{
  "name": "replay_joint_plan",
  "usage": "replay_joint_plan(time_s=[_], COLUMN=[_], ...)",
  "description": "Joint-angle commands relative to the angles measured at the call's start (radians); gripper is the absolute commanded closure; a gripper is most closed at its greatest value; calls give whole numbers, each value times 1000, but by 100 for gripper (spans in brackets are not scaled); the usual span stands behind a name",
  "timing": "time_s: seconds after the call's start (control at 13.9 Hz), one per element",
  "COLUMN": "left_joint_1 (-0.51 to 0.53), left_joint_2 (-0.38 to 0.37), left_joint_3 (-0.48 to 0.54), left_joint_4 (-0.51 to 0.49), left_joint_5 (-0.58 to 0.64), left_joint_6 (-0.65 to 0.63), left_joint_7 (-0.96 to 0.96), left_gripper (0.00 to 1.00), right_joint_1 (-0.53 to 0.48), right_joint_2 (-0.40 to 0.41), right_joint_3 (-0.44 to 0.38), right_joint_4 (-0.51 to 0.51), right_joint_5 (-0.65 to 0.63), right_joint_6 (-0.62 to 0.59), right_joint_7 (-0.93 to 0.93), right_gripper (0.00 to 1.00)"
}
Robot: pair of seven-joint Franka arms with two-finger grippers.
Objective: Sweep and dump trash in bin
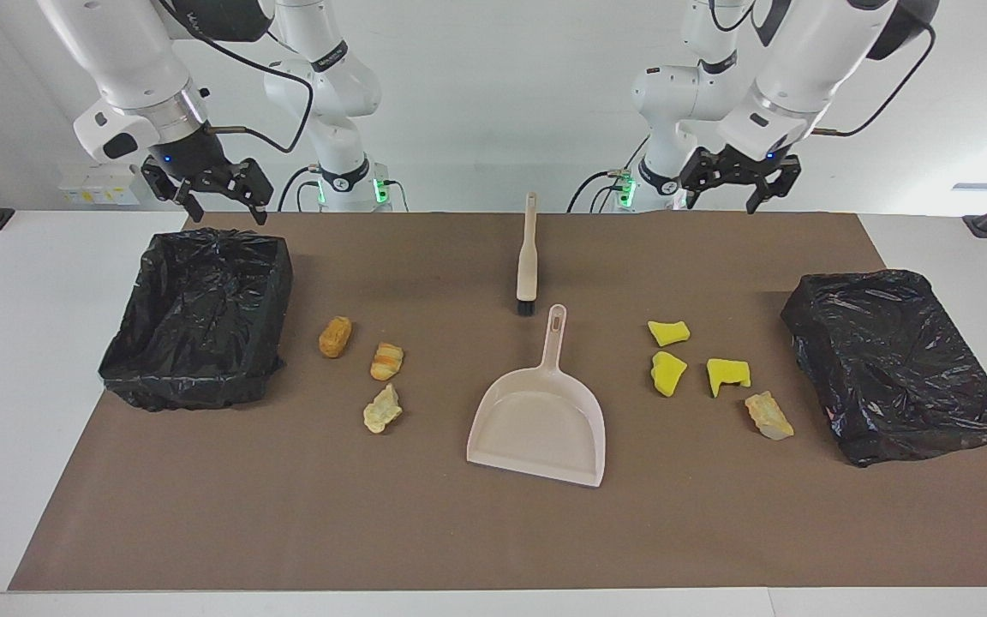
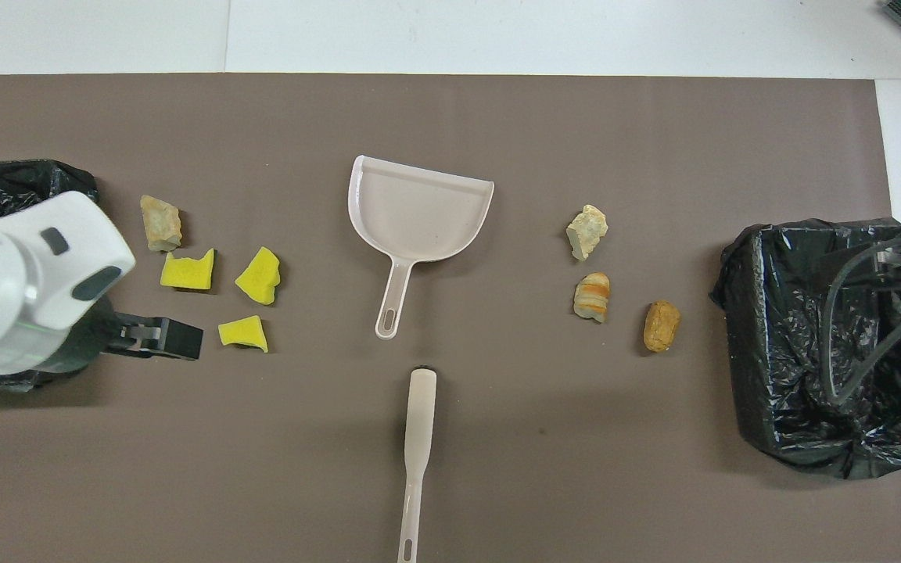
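My left gripper should keep moving, as the beige brush's handle (image 2: 409, 525) points toward the robots, clear of the dustpan. It should go on to that narrow handle (image 2: 412, 497) and close there.
Several small trash chunks lie on the brown mat. Yellow ones (image 1: 667, 374) and a tan one (image 1: 768, 415) lie toward the left arm's end, orange and tan ones (image 1: 386, 361) toward the right arm's end. A beige dustpan (image 1: 536, 420) lies between the two groups, and the beige brush (image 1: 528, 257) lies nearer to the robots. An open bin lined with black plastic (image 1: 202, 317) stands at the right arm's end. My right gripper (image 1: 226, 206) hangs open over the bin. My left gripper (image 1: 720, 199) is raised and open, holding nothing.
A second bin wrapped in black plastic (image 1: 896, 360) stands at the left arm's end. In the overhead view the left arm's white wrist (image 2: 28, 281) covers part of it. Cables (image 2: 873, 313) hang over the open bin. White table (image 1: 22, 343) borders the mat.
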Motion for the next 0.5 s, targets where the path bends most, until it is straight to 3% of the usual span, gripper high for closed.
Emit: replay_joint_plan(time_s=[0.0,0.43], left_joint_1=[-129,-339], left_joint_2=[-65,-53], left_joint_3=[18,15], left_joint_4=[-168,-360], left_joint_5=[-4,-20], left_joint_6=[107,319], left_joint_7=[-79,-206], left_gripper=[0,0], right_joint_1=[5,25], right_joint_2=[-6,40], right_joint_3=[-4,-3], right_joint_4=[-36,-75], right_joint_5=[9,9], right_joint_6=[50,159], right_joint_7=[8,10], right_gripper=[0,0])
